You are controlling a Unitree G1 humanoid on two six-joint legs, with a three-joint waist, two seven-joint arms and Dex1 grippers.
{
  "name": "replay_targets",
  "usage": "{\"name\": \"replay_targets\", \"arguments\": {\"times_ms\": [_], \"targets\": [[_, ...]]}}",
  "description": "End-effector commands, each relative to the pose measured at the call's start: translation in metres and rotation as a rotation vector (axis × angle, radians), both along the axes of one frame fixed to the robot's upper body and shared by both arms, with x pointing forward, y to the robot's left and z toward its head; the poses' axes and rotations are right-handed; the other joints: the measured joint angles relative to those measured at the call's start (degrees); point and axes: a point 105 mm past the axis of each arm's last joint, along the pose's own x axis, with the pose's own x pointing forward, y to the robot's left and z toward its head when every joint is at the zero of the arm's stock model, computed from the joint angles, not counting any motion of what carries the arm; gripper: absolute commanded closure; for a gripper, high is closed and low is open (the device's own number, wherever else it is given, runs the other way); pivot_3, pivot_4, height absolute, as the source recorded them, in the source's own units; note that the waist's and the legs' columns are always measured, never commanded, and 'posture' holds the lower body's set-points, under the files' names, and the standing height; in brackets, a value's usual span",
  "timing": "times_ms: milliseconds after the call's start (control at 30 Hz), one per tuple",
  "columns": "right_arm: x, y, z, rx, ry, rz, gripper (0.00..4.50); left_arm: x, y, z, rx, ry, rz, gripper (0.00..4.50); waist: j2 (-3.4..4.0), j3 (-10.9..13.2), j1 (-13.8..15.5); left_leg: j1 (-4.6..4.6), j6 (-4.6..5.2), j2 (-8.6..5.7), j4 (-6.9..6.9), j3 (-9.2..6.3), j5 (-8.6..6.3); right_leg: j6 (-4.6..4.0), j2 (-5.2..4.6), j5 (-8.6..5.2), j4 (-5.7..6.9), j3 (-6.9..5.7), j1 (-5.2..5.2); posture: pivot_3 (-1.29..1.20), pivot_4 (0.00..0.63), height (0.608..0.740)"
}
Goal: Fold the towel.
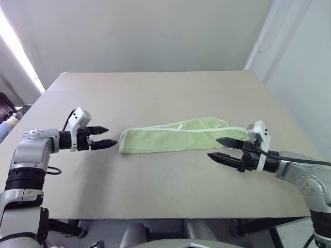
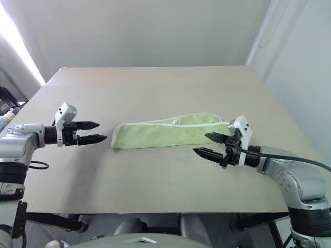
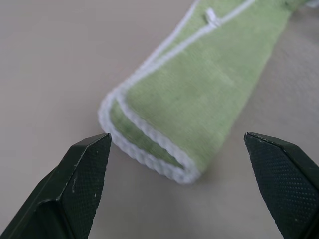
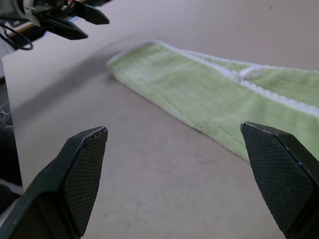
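The white edges at the folded end have a green gap [image 3: 142,133] between them, so the towel's top layer [image 1: 170,140] will come up by itself when I lift its corner.
The towel [image 1: 176,135] is a pale lime-green cloth with white stitched edges, lying on the table as a long narrow folded strip running left to right, a small white loop [image 1: 181,126] on its far edge. My left gripper [image 1: 106,137] hovers open just off the strip's left end, pointing at it, with nothing between its fingers. In the left wrist view that folded end [image 3: 149,149] sits between the two black fingertips [image 3: 84,169]. My right gripper [image 1: 221,148] is open near the strip's right end, slightly in front of it, empty. The right wrist view shows the towel [image 4: 209,99] ahead.
The beige table [image 1: 155,93] extends far behind the towel, with its front edge [image 1: 155,218] close below both arms. A pale wall stands beyond the table's far edge. Dark clutter [image 1: 6,111] lies off the table at the left.
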Motion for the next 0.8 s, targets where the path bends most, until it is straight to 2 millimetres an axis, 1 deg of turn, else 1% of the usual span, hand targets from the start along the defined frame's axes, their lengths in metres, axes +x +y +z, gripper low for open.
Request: {"name": "replay_targets", "arguments": {"times_ms": [33,67,133,200,367,433,533,600,700,800], "targets": [[0.001,-0.003,0.012,-0.018,-0.060,0.009,0.03,0.000,-0.001,0.012,0.018,-0.041,-0.032,0.00,0.01,0.0,0.0,0.02,0.00,0.00,0.00,0.00,0.00,0.00,0.00,0.00,0.01,0.00,0.00,0.00,0.000,0.712],[0.001,-0.003,0.012,-0.018,-0.060,0.009,0.03,0.000,-0.001,0.012,0.018,-0.041,-0.032,0.00,0.00,0.0,0.0,0.02,0.00,0.00,0.00,-0.01,0.00,0.00,0.01,0.00,0.01,-0.01,0.00,0.00,0.000,0.712],[0.005,-0.009,0.010,-0.047,-0.073,-0.017,0.03,0.007,-0.004,0.009,0.010,-0.055,-0.021,0.00,0.01,0.0,0.0,0.02,0.00,0.01,0.00,-0.01,0.00,0.00,0.02,0.00,0.01,-0.01,0.00,0.00,0.000,0.712],[0.007,-0.013,0.013,-0.054,-0.087,-0.043,0.03,0.013,-0.008,0.012,-0.017,-0.069,-0.010,0.00,0.00,0.0,0.0,0.00,0.00,0.00,0.00,0.00,0.00,0.00,0.00,0.00,0.00,0.00,0.00,0.00,0.000,0.712],[0.003,-0.016,0.016,-0.043,-0.086,-0.059,0.03,0.012,-0.012,0.009,-0.026,-0.068,-0.020,0.00,0.00,0.0,0.0,-0.04,0.00,0.00,-0.01,-0.01,0.00,0.00,0.00,-0.01,-0.03,-0.01,-0.01,0.00,0.000,0.712],[0.005,-0.017,0.014,-0.060,-0.083,-0.071,0.03,0.012,-0.012,0.006,-0.029,-0.057,-0.018,0.00,0.00,0.0,0.0,-0.06,0.00,0.00,-0.01,0.00,0.00,0.01,0.00,-0.01,-0.03,0.00,-0.02,0.00,0.000,0.712],[0.006,-0.020,0.011,-0.069,-0.085,-0.085,0.03,0.013,-0.018,0.001,-0.042,-0.036,-0.017,0.00,0.00,0.0,0.0,-0.01,0.00,0.00,0.00,0.01,0.00,0.01,0.00,0.00,-0.01,0.01,-0.01,0.00,0.000,0.712],[0.011,-0.019,0.015,-0.061,-0.103,-0.097,0.03,0.014,-0.020,-0.002,-0.037,-0.027,-0.009,0.00,0.00,0.0,0.0,0.01,0.00,0.00,0.00,0.00,0.00,0.01,0.01,0.00,0.00,0.00,0.00,0.00,0.000,0.712],[0.020,-0.018,0.022,-0.062,-0.134,-0.118,0.03,0.019,-0.020,-0.001,-0.045,-0.024,0.012,0.00,0.00,0.0,-0.1,0.01,0.00,-0.01,0.00,0.01,0.00,0.01,0.01,0.00,0.01,0.01,0.00,0.00,0.000,0.712],[0.035,-0.024,0.023,-0.089,-0.160,-0.171,0.03,0.033,-0.018,-0.005,-0.051,-0.002,0.098,0.00,0.00,0.0,0.0,0.01,0.00,0.00,-0.01,0.00,0.00,0.00,0.02,0.00,0.00,0.00,0.00,0.00,0.000,0.712]]}}
